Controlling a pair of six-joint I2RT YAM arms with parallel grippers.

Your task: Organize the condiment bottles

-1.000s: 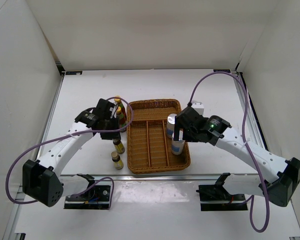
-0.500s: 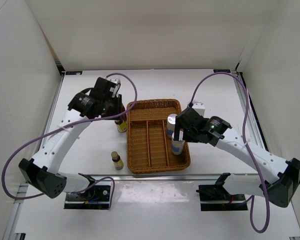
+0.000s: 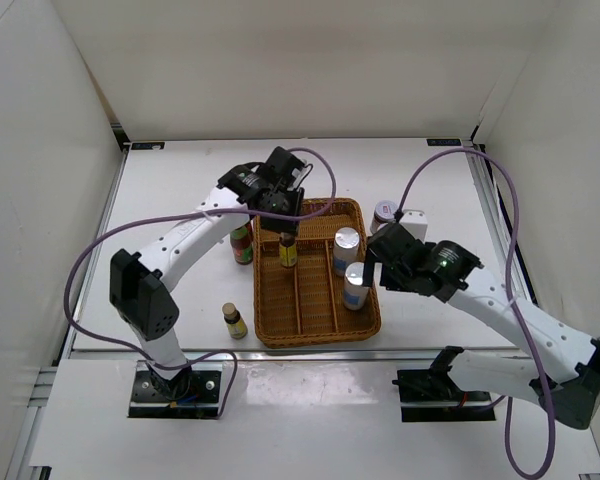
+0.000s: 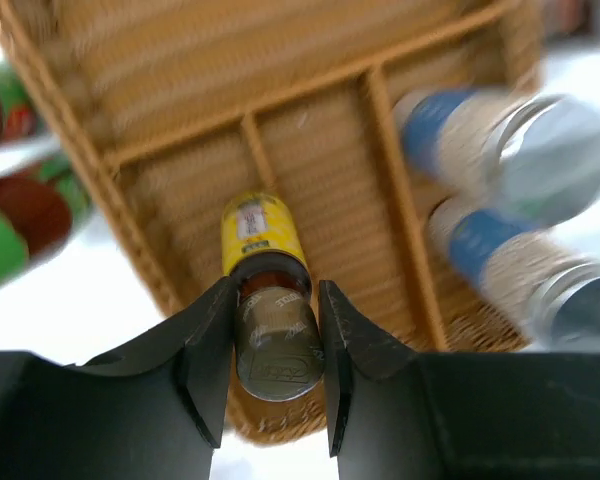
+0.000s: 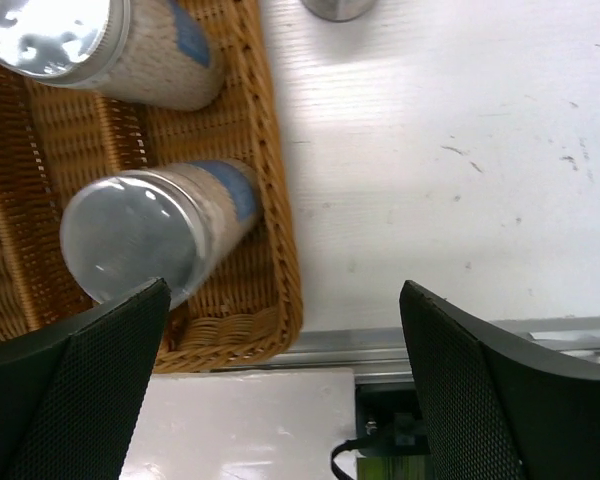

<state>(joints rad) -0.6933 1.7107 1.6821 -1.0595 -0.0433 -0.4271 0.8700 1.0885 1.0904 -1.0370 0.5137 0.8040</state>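
My left gripper has the brown bottle upright (image 3: 288,252), and the middle compartment (image 3: 314,272) is empty. My left gripper keeps going across the thin divider and lets go of the bottle next to the shakers.
My left gripper (image 3: 283,222) is shut on a tiny dark brown bottle (image 3: 287,251) with a yellow label. It holds the bottle upright over the left compartment of the wicker tray (image 3: 270,300). In the left wrist view the bottle's cap (image 4: 277,340) sits between my fingers. Two silver-topped shakers (image 3: 347,246) (image 3: 357,285) stand in the tray's right compartment. My right gripper (image 3: 376,266) is open and empty over the tray's right rim (image 5: 280,250), beside the near shaker (image 5: 140,240). A second brown bottle (image 3: 233,320) stands on the table left of the tray.
A red sauce bottle (image 3: 242,244) stands just left of the tray, close under my left arm. A lidded jar (image 3: 385,211) stands right of the tray's far corner, behind my right arm. The table's metal front edge (image 5: 430,340) runs below the tray.
My left gripper lifted one brown bottle from the table left of the tray and carried it right, over the tray. My right gripper drew back right.
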